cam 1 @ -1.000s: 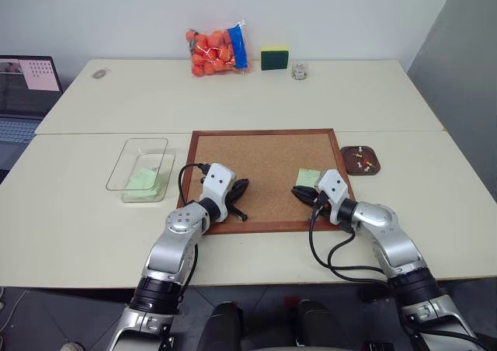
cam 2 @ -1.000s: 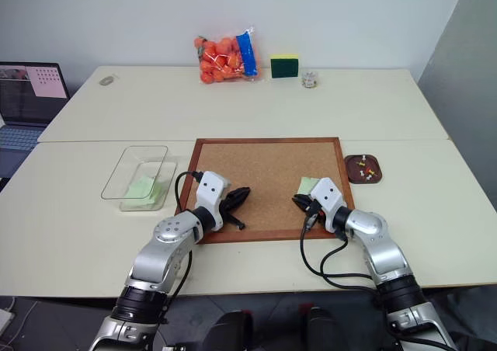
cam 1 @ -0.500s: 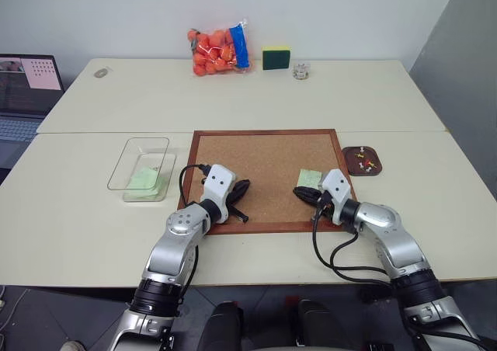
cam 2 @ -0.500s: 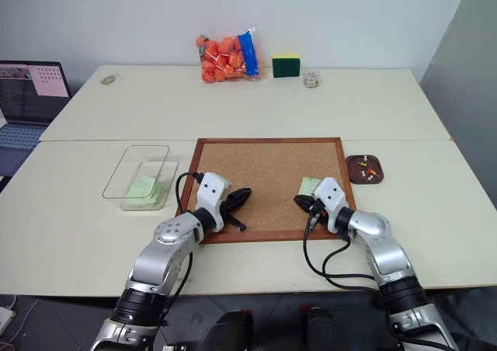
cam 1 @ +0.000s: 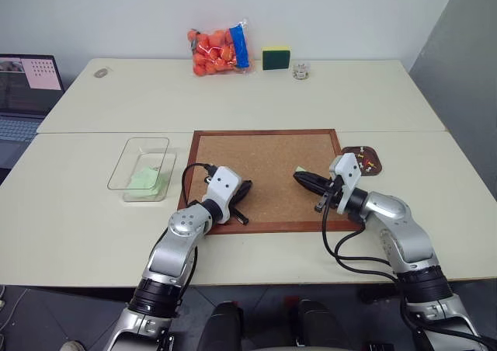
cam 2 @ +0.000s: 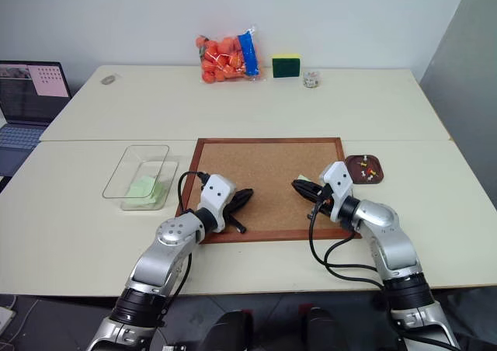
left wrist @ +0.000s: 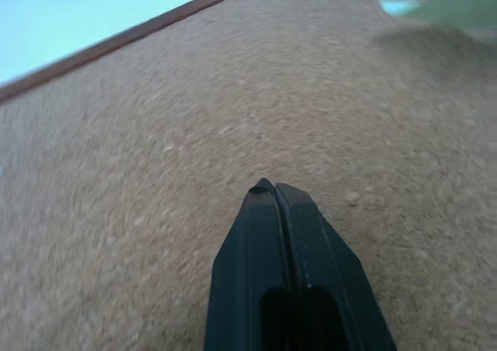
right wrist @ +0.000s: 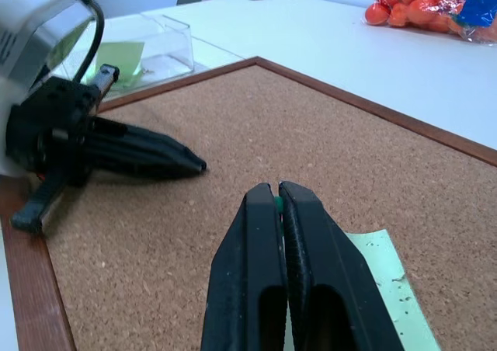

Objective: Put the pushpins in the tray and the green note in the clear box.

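Observation:
My left gripper should open and pull the green note (right wrist: pixel 394 283) off first, because the green note is hanging on the pushpin in my right gripper (right wrist: pixel 279 203).
A pale green note (right wrist: pixel 382 283) hangs lifted off the corkboard (cam 1: pixel 264 153) near its right edge, just below my right gripper (cam 1: pixel 301 177). That gripper hovers above the board, pointing left, shut on a small green pushpin (right wrist: pixel 277 204) that shows between its tips. My left gripper (cam 1: pixel 243 188) rests on the cork near the board's front left, fingers (left wrist: pixel 268 234) pressed together and empty. The brown tray (cam 1: pixel 365 154), right of the board, holds several pushpins (cam 1: pixel 367 164). The clear box (cam 1: pixel 140 153), left of the board, has a green slip (cam 1: pixel 144 180) inside.
At the far side of the table sit a bag of orange balls (cam 1: pixel 217 50), a yellow-green sponge (cam 1: pixel 274 57) and a small jar (cam 1: pixel 300 71). A laptop (cam 1: pixel 27 83) stands at the far left. Black cables loop from both wrists.
My right gripper has risen, lifting the note with it, and now hangs above the board. The left gripper stays in place, slightly rolled.

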You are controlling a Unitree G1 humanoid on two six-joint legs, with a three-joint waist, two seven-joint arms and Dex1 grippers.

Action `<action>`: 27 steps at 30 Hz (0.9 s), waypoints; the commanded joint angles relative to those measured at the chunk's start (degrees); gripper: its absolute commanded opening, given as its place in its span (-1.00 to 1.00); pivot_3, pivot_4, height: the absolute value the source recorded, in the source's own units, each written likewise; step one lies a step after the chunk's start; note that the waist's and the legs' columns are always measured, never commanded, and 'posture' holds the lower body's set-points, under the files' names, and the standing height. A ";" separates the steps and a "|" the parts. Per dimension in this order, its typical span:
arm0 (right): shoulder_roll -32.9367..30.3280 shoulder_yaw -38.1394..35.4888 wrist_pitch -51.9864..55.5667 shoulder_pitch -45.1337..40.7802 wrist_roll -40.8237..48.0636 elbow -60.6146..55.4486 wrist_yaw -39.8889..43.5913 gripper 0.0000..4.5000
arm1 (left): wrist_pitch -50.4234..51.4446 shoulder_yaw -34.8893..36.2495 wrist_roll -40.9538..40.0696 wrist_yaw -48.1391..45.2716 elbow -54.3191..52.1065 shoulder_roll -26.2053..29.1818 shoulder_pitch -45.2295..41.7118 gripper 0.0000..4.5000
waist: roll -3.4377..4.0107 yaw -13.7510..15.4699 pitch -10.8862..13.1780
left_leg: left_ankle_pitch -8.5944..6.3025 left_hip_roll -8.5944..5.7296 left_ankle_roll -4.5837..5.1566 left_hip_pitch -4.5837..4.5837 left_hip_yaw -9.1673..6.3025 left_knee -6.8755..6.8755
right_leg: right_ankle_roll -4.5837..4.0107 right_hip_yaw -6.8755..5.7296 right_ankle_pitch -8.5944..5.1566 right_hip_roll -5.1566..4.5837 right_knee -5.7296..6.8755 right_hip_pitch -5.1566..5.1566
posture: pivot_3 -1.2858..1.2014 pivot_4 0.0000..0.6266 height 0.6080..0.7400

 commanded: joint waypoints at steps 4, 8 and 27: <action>-2.80 -1.67 2.24 -3.40 3.53 -1.06 4.81 -1.00 | -13.77 -2.02 1.26 -10.17 -2.55 6.85 -3.14 -0.38 | -0.01 0.00 0.04 | 0.01 0.03 0.00 -0.46 -0.03 0.05 | -0.28 -0.03 0.16 0.03 0.10 -0.44 | 0.03 -0.52 1.00; -3.48 -1.56 2.28 -4.24 3.50 -0.33 5.84 -1.00 | -19.34 -2.08 1.34 -12.17 0.09 8.45 -4.81 -0.03 | 0.00 -0.01 0.05 | 0.01 0.02 0.00 -0.47 -0.03 0.02 | -0.32 -0.04 0.15 0.04 0.04 -0.45 | 0.03 -0.52 1.00; -2.52 0.76 6.69 -2.38 5.45 -6.20 7.60 -1.00 | -38.73 -6.59 5.78 -18.14 12.08 7.91 -13.40 1.00 | -0.02 -0.02 0.06 | 0.01 0.00 0.01 -0.52 -0.07 0.08 | -0.32 -0.10 0.16 0.04 0.08 -0.44 | 0.03 -0.52 1.00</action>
